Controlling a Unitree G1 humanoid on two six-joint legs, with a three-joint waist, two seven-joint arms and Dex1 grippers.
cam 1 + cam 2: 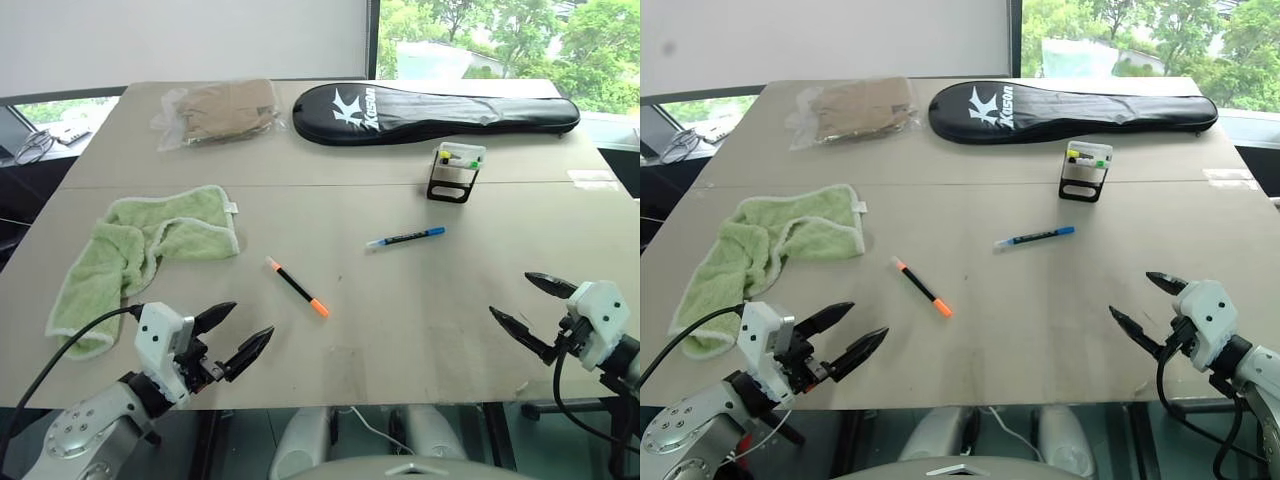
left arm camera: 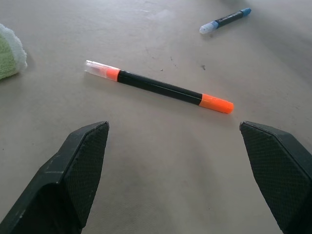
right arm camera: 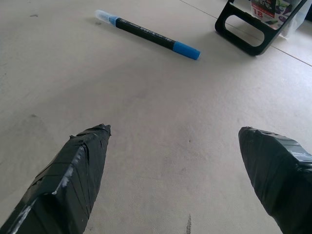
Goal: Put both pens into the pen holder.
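Observation:
I should keep moving my open right gripper toward the blue pen's black body (image 1: 394,240) and close it there, as the blue pen is lying free (image 1: 406,238) of the pen holder.
Two pens lie flat on the table. The orange-capped pen (image 1: 298,287) is in the middle, and shows close up as the orange pen (image 2: 158,87). Farther back and right lies the blue-capped pen (image 1: 405,238), also seen as the blue pen (image 3: 147,33). The pen holder (image 1: 455,171), a black frame with a white top and yellow and green caps, stands behind it. My left gripper (image 1: 233,333) hovers open near the front edge, short of the orange pen. My right gripper (image 1: 532,305) is open at the front right, empty.
A crumpled green towel (image 1: 140,250) lies at the left. A long black racket bag (image 1: 435,110) and a clear bag of tan cloth (image 1: 218,110) sit at the back of the table (image 1: 420,320).

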